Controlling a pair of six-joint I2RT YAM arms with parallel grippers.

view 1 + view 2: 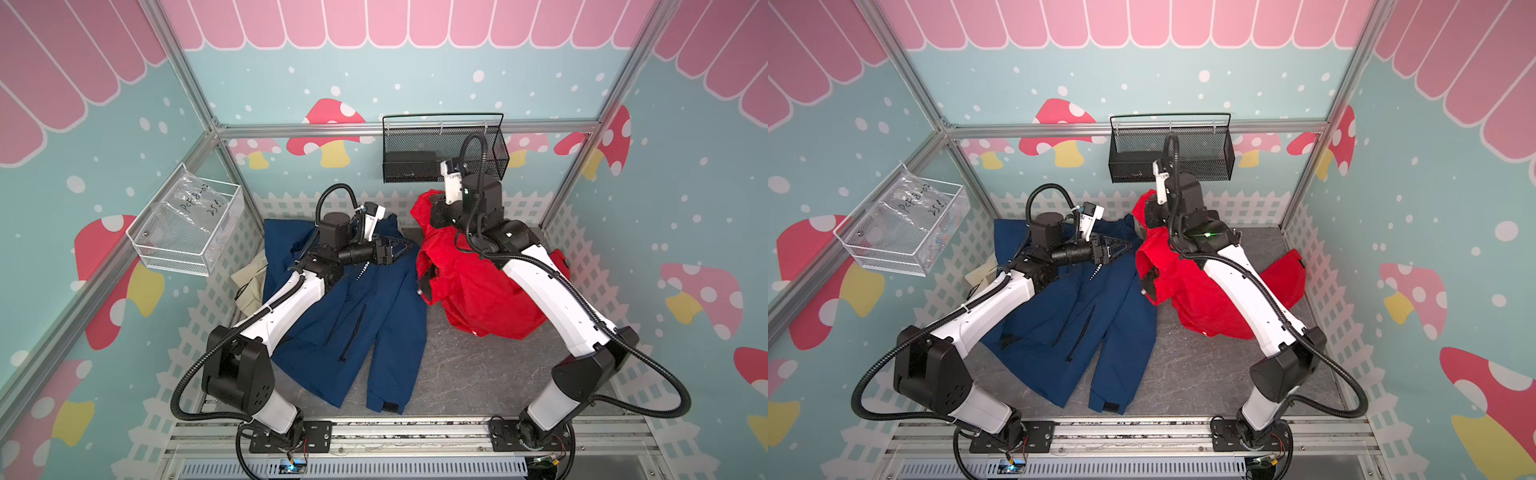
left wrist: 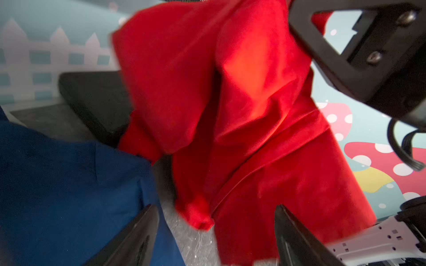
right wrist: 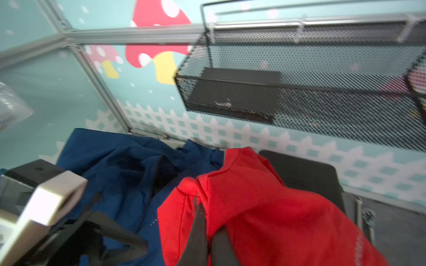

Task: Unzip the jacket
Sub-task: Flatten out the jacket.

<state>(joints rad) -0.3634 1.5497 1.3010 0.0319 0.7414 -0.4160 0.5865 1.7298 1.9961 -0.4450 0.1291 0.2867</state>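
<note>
The red jacket hangs bunched from the robot's right gripper and its zip is hidden, so the left gripper should grab the red jacket's side edge and spread the red jacket out over the blue jacket.
A red jacket lies bunched at the right of the grey table. My right gripper is shut on a fold near its top edge and holds that part raised toward the back wall. No zip shows on the red jacket. A dark blue jacket lies spread flat at the left, with a black zip line on its front. My left gripper hovers open over the blue jacket's collar, pointing at the red jacket and holding nothing.
A black mesh basket hangs on the back wall just behind the right wrist. A white wire basket holding a plastic bag hangs on the left wall. Beige cloth lies left of the blue jacket. A black block sits behind the red jacket.
</note>
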